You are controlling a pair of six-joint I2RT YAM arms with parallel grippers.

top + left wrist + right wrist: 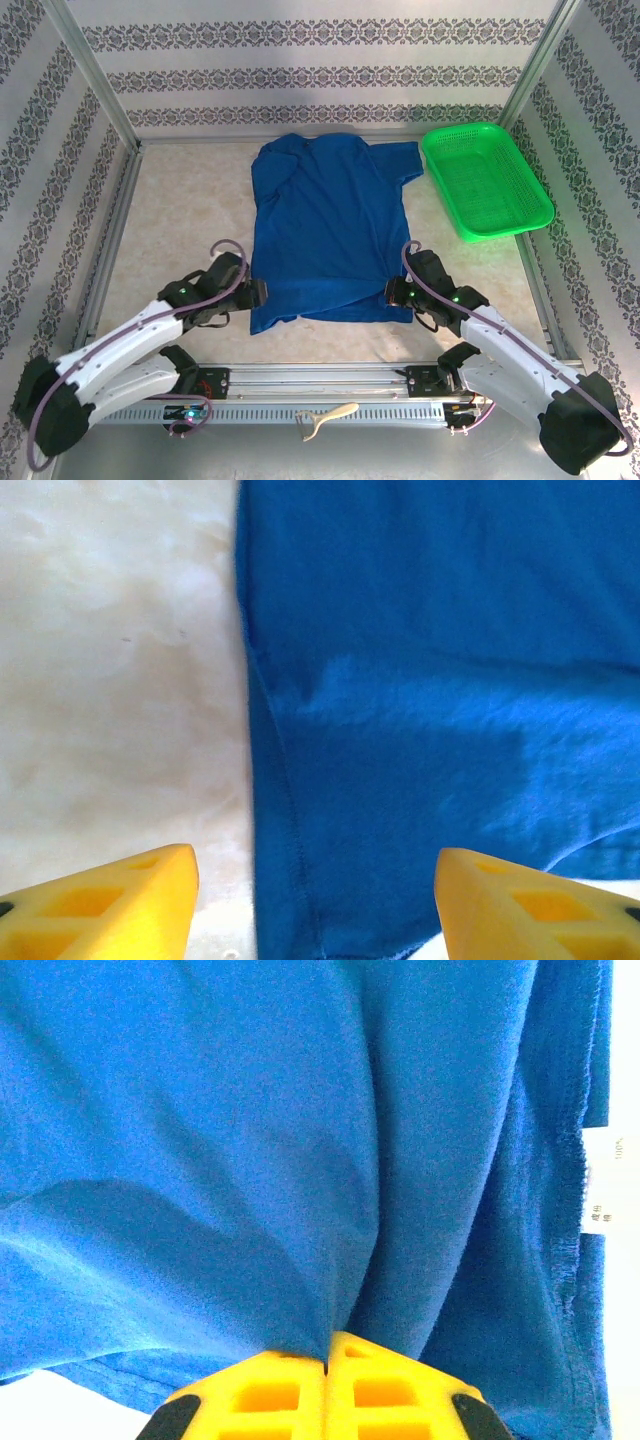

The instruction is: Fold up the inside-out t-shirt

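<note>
The sleeve farther from the basket (266, 177) lies tucked in at the t-shirt's shoulder (288, 152), so next my left gripper pulls it out while my right gripper holds the cloth.
The royal-blue t-shirt (330, 225) lies flat in the middle of the table, collar toward the far wall and hem toward the arms. My left gripper (258, 292) sits at the shirt's near left edge. In the left wrist view its yellow fingers (110, 905) stand wide apart over the seamed side edge of the t-shirt (430, 700), holding nothing. My right gripper (392, 293) is at the near right edge, and its yellow jaws (326, 1360) are shut on a pinch of blue cloth (250, 1140). A white care label (600, 1185) shows along the seam.
A green plastic mesh basket (487, 180) stands at the back right, close to the shirt's right sleeve. Patterned walls with metal posts enclose the table on three sides. A pale tool (325, 417) lies on the rail between the arm bases.
</note>
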